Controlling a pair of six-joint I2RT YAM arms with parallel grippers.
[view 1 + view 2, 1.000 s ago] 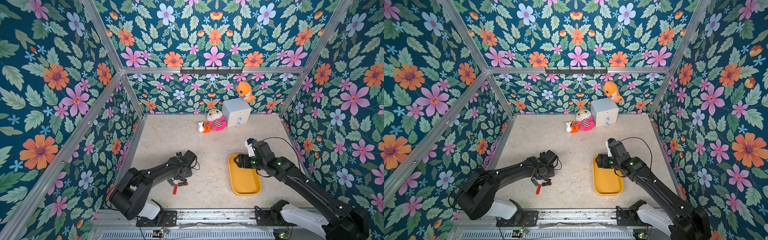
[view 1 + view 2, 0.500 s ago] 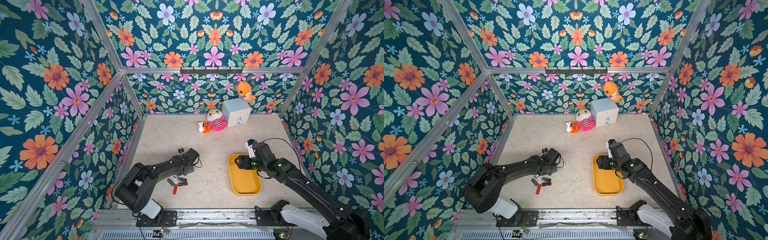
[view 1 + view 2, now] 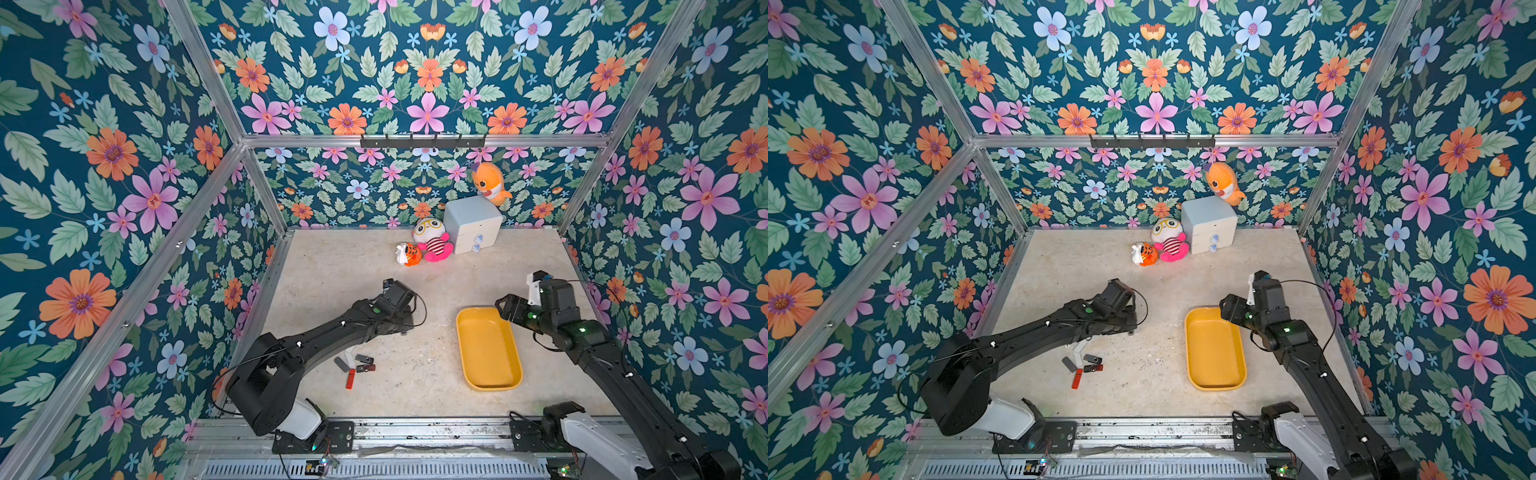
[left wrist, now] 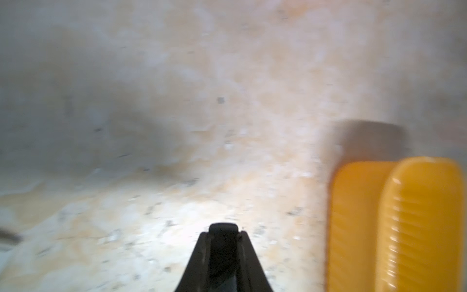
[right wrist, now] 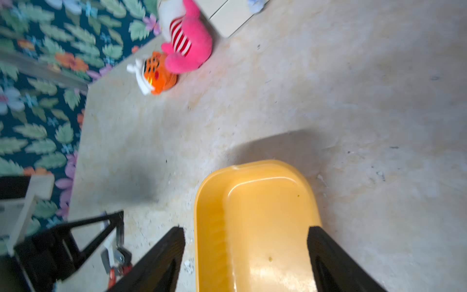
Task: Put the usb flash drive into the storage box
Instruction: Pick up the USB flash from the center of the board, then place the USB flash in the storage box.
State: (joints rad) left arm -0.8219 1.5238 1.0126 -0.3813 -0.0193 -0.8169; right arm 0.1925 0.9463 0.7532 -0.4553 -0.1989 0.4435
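Observation:
My left gripper keeps going toward the storage box's empty bottom (image 3: 485,340) and lets go there, as the black usb flash drive (image 4: 223,243) sticks out past the closed fingers.
The storage box (image 3: 488,353) (image 3: 1214,353) is a shallow mustard-yellow tray, empty, on the right of the table. Several loose usb flash drives (image 3: 355,365) (image 3: 1084,365), red, grey, white and black, lie near the front left. My left gripper (image 3: 406,327) (image 4: 224,233) hangs low between that pile and the tray, shut on a small black usb flash drive (image 4: 223,252) that pokes past its tips. The tray's wall (image 4: 417,227) shows beside it in the left wrist view. My right gripper (image 3: 505,307) (image 5: 245,228) stands open astride the tray's far end (image 5: 252,202), holding nothing.
At the back stand a pale drawer cabinet (image 3: 471,224), a pink plush (image 3: 432,245), a small orange tiger toy (image 3: 409,254) and an orange plush (image 3: 490,183) on the cabinet. Flowered walls with metal posts close in the table on three sides.
My left gripper was over the pile of drives, shut, then swung up and away from it toward the tray. The right arm has moved to the right.

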